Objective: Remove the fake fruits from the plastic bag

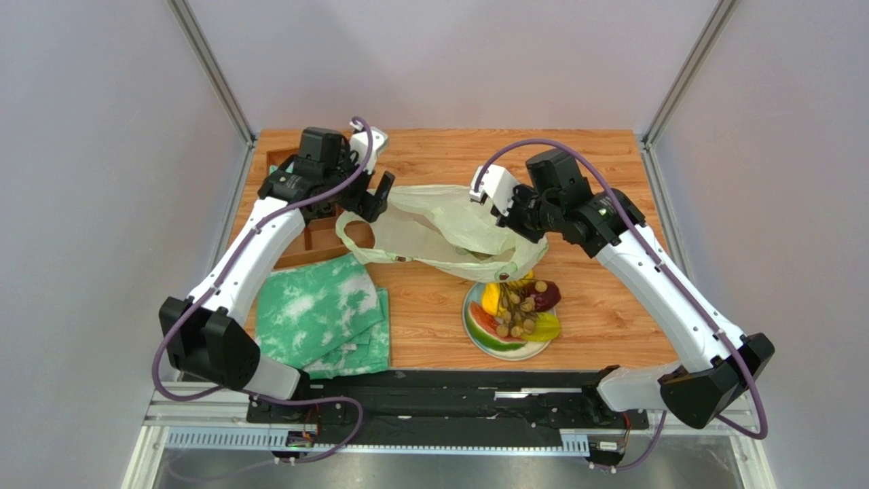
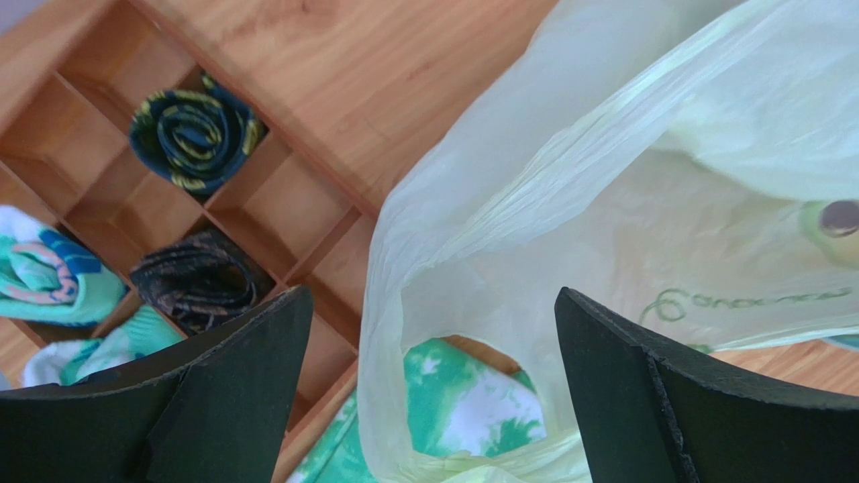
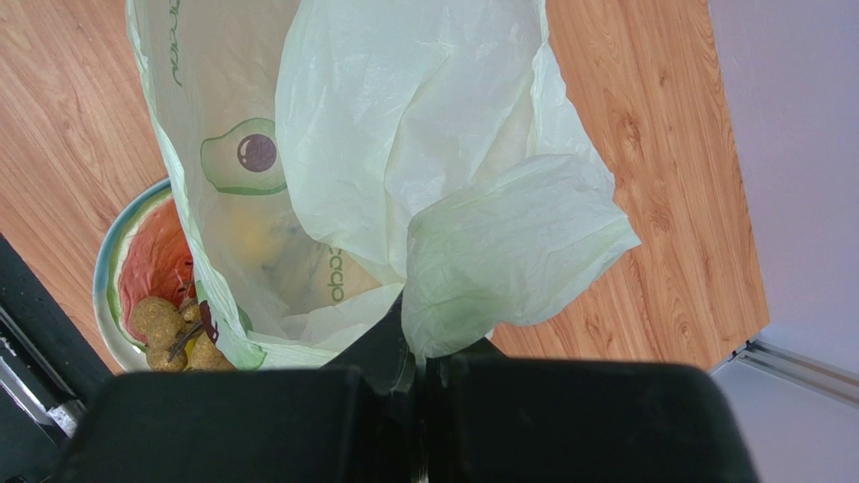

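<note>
The bag's edge [image 1: 534,245] is held in my closed right gripper, so next my left gripper takes hold of the bag's rim [image 1: 396,199] by the handle loop before my right gripper opens and reaches inside.
The pale yellow-green plastic bag [image 1: 449,229] lies crumpled mid-table. My right gripper [image 1: 507,212] is shut on a fold of the bag's edge [image 3: 484,262] and holds it up. The fake fruits lie on the blue-and-cream plate [image 1: 471,328]: plum [image 1: 547,295], yellow fruit [image 1: 492,297], brown balls [image 1: 520,312], watermelon slice [image 1: 486,324]. The right wrist view shows the watermelon slice [image 3: 156,267] and brown balls [image 3: 161,327] beside the bag's mouth. A yellowish shape shows through the bag wall; whether it is inside, I cannot tell. My left gripper [image 1: 377,196] is open, with a bag handle loop [image 2: 403,302] between its fingers.
A wooden compartment tray [image 1: 291,194] with rolled socks [image 2: 192,131] stands at the back left. A green-and-white mottled cloth [image 1: 321,316] lies front left, partly under the bag handle [image 2: 474,403]. A black rail runs along the near edge.
</note>
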`<action>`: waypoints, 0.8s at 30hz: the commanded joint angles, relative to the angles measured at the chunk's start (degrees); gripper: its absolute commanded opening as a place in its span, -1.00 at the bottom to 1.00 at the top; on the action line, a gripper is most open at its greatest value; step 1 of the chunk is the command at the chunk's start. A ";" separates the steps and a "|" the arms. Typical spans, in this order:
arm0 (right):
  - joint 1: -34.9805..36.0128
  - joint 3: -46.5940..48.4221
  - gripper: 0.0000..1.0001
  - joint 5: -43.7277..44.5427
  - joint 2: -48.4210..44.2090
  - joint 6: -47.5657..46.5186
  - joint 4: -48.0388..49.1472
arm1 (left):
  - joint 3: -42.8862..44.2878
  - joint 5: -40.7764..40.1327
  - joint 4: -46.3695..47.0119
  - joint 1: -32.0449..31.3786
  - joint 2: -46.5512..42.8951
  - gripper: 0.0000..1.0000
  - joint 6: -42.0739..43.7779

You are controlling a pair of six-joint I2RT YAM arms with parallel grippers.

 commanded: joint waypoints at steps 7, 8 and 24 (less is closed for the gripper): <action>-1.13 0.02 -1.00 3.26 0.75 0.09 6.62 | 9.17 4.09 -5.93 -0.09 10.83 -0.33 6.09; -1.39 0.20 -1.00 3.71 2.76 -0.17 8.11 | 10.32 4.64 -5.49 -0.09 11.19 -0.99 5.65; -5.79 16.35 -1.00 8.56 17.48 -3.78 17.63 | 17.74 13.52 1.72 1.14 -4.18 -1.00 -0.24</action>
